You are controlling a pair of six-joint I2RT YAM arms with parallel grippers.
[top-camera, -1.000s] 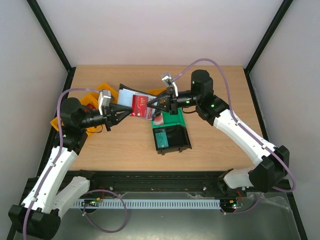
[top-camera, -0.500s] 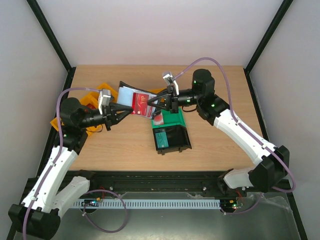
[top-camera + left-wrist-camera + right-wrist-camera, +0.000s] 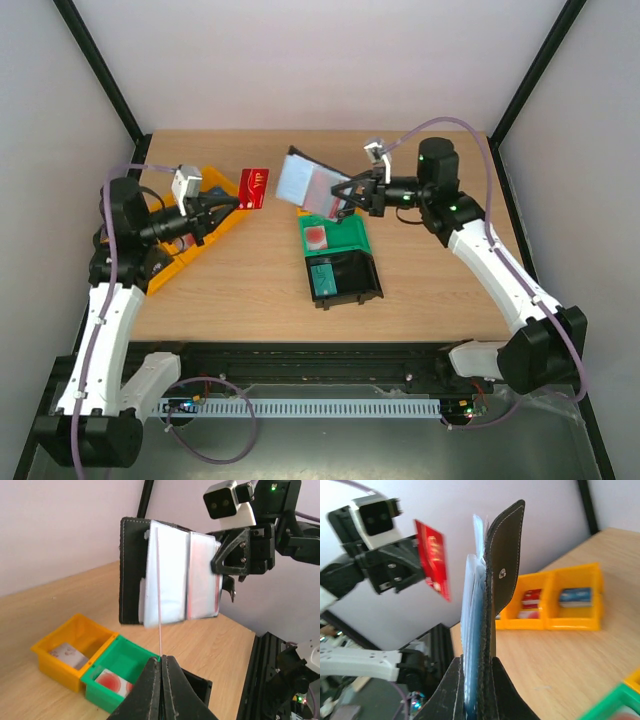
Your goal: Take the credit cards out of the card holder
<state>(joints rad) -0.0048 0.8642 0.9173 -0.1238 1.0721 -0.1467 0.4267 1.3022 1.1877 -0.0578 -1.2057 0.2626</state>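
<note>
The red credit card is clear of the card holder, so my left gripper should continue to the orange bin's red cards and let it go there.
My right gripper is shut on the card holder, a black wallet with blue-grey lining, held up in the air above the table's middle. The right wrist view shows the card holder edge-on between the right gripper fingers. My left gripper is shut on a red credit card, held clear to the left of the wallet. From the left wrist the credit card is a thin edge rising out of the left gripper, with the card holder behind. The credit card also shows in the right wrist view.
A green bin with a pale red-spotted card and a black bin holding a teal card sit below the wallet. Orange bins lie under the left arm, and one more orange bin with a card appears behind the wallet.
The red card came out of the wallet as my left gripper drew back to the left. The right gripper carried the wallet to the right, so the two arms now stand apart.
</note>
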